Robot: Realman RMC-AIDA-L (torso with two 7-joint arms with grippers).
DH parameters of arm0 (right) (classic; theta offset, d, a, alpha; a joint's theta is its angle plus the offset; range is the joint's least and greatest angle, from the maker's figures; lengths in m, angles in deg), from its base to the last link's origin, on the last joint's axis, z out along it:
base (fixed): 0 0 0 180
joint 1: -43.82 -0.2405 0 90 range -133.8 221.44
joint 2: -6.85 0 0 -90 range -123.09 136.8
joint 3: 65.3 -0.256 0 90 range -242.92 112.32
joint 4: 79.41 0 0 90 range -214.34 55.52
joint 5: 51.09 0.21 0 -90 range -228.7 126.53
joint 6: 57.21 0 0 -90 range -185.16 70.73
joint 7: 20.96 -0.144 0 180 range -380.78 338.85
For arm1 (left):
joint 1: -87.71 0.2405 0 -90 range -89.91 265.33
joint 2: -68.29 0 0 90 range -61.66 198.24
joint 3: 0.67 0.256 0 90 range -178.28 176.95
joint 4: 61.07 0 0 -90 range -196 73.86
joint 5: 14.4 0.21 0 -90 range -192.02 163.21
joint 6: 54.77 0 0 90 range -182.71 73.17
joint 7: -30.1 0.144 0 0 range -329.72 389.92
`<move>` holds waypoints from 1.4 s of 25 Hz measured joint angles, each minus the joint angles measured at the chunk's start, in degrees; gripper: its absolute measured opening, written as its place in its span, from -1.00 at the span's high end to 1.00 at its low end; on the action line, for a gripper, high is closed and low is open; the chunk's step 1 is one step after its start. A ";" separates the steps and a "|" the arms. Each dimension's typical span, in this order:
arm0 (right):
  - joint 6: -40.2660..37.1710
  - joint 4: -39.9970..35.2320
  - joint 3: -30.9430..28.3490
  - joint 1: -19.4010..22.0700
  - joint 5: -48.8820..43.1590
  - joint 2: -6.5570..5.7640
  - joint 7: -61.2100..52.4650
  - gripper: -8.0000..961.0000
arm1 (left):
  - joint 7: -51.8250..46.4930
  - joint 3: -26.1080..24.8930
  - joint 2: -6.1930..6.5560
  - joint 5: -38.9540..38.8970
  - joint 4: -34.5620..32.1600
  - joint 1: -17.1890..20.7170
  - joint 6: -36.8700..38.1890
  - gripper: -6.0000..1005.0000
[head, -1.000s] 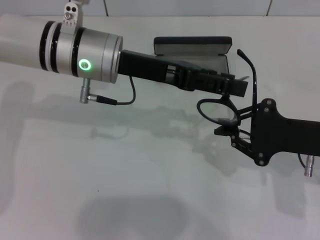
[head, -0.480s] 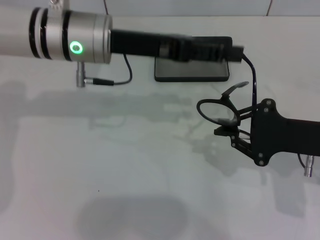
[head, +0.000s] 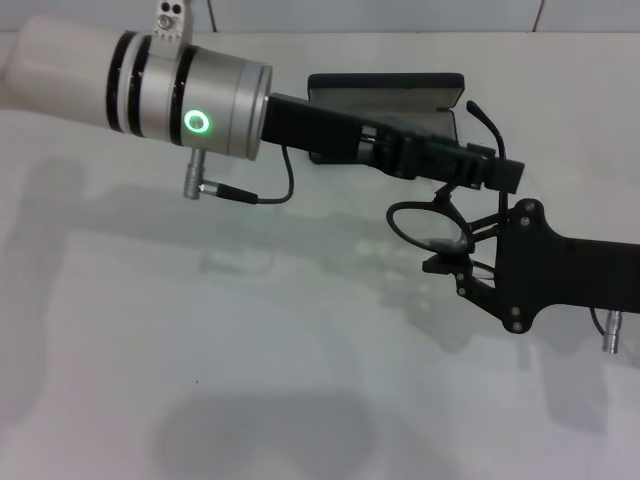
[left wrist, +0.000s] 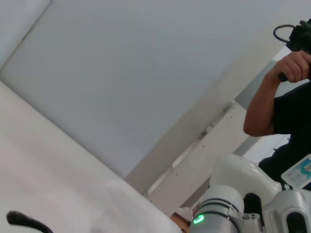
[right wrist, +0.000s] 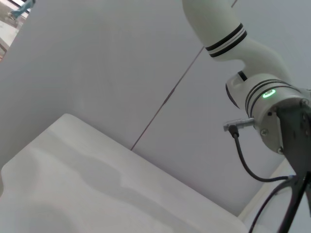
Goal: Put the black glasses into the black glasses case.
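Observation:
My left gripper is reaching across the open black glasses case, so it should back away before my right gripper lowers the glasses into the grey inside (head: pixel 385 98).
The black glasses (head: pixel 430 227) hang above the table in my right gripper (head: pixel 452 263), which is shut on the frame beside one lens. One temple arm curves up toward the back. The black glasses case (head: pixel 385 90) lies open at the back of the table, its lid raised, and its grey inside (head: pixel 452 126) is largely hidden by my left arm. My left gripper (head: pixel 495 175) reaches in from the left, over the case, and ends right at the glasses' upper temple arm. A thin black curved tip (left wrist: pixel 22 219) shows in the left wrist view.
The white table (head: pixel 300 350) stretches in front of and to the left of the arms. A grey cable plug (head: pixel 215 190) hangs under my left wrist. A wall runs behind the table. A person (left wrist: pixel 286 97) stands off to the side in the left wrist view.
My left arm swung back over the case, then came forward again to the glasses' temple arm. My right gripper with the glasses shifted slightly left.

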 joint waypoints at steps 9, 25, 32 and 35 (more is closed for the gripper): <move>0.04 0.08 0.00 0.14 -0.04 -0.07 0.26 0.78 | -1.35 0.09 -0.32 1.63 0.10 -0.29 -0.06 -0.38; -18.66 3.30 -5.59 1.22 1.71 0.08 10.02 0.78 | -0.59 -4.07 2.39 4.28 -0.11 5.84 -15.47 -0.38; -23.66 9.89 -5.10 -3.63 3.63 0.31 9.84 0.78 | 4.28 -3.64 -2.82 6.47 -0.35 3.22 -21.64 -0.38; -23.33 18.11 -5.08 -9.02 4.02 0.38 9.68 0.78 | 7.83 -1.65 -3.58 3.52 1.48 2.21 -21.81 -0.38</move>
